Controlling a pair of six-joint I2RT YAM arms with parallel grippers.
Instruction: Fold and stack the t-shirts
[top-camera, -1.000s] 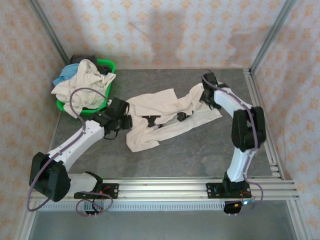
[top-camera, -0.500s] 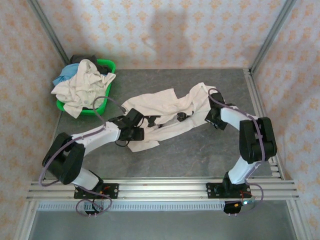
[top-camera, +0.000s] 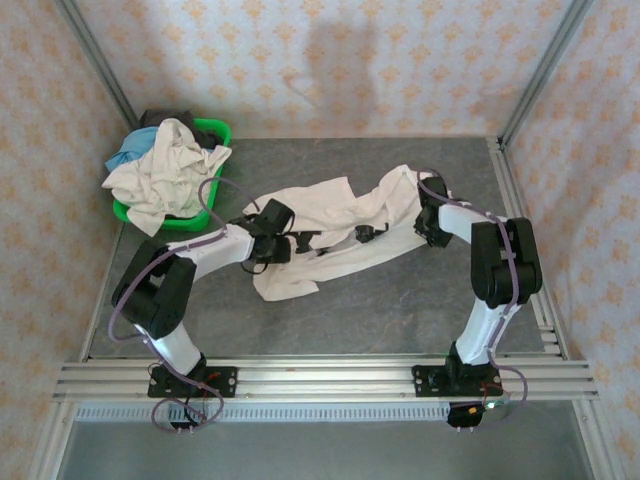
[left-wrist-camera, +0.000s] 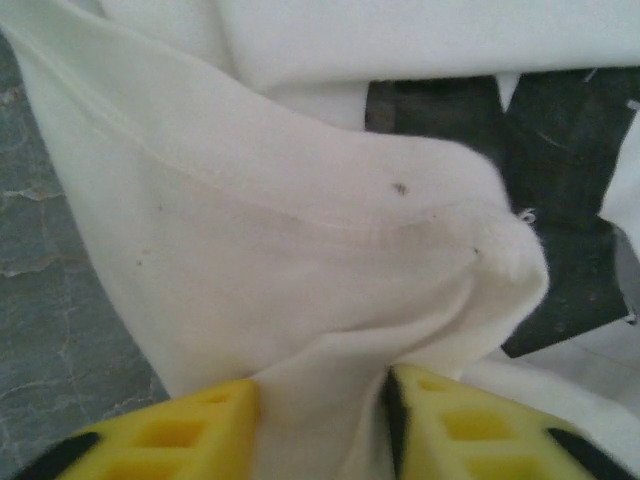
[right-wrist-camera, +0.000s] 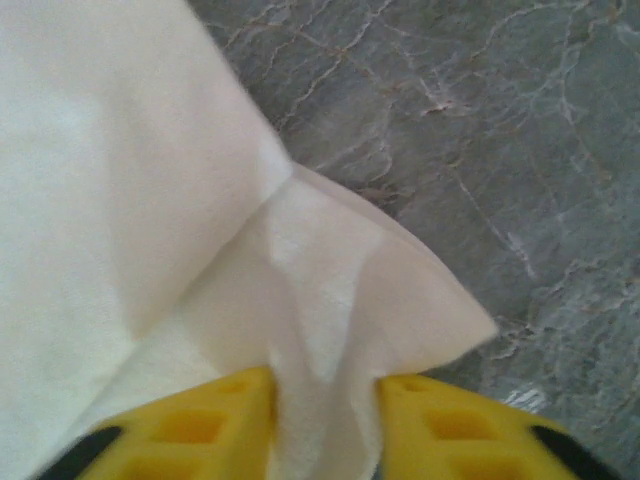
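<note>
Next, my right gripper pulls the held corner (right-wrist-camera: 390, 310) away from my left gripper first to spread the cloth, because the t-shirt's cloth is bunched up over the black print (top-camera: 342, 243).
A cream-white t-shirt (top-camera: 330, 215) with a black robot-arm print (top-camera: 362, 234) lies crumpled across the middle of the grey table (top-camera: 400, 300). My left gripper (top-camera: 280, 240) sits at its left part, open around a raised fold of the white cloth (left-wrist-camera: 300, 250); the yellow fingers (left-wrist-camera: 180, 430) stand apart either side of it, beside the black print (left-wrist-camera: 560, 200). At the shirt's right edge, my right gripper (top-camera: 430, 230) is open around a corner of the cloth (right-wrist-camera: 330, 300), yellow fingers (right-wrist-camera: 450, 430) either side. More t-shirts, cream (top-camera: 165, 175), light blue (top-camera: 125, 157) and dark (top-camera: 160, 118), are heaped in the basket.
The green plastic basket (top-camera: 218, 128) stands at the back left corner. Aluminium rails run along the front edge (top-camera: 330, 375) and the right side (top-camera: 520, 220). Patterned walls enclose the table. Bare grey table shows in front of the shirt.
Both grippers are still open around parts of the white t-shirt. The left gripper shifted back and slightly right to the shirt's left part; the right gripper moved down.
</note>
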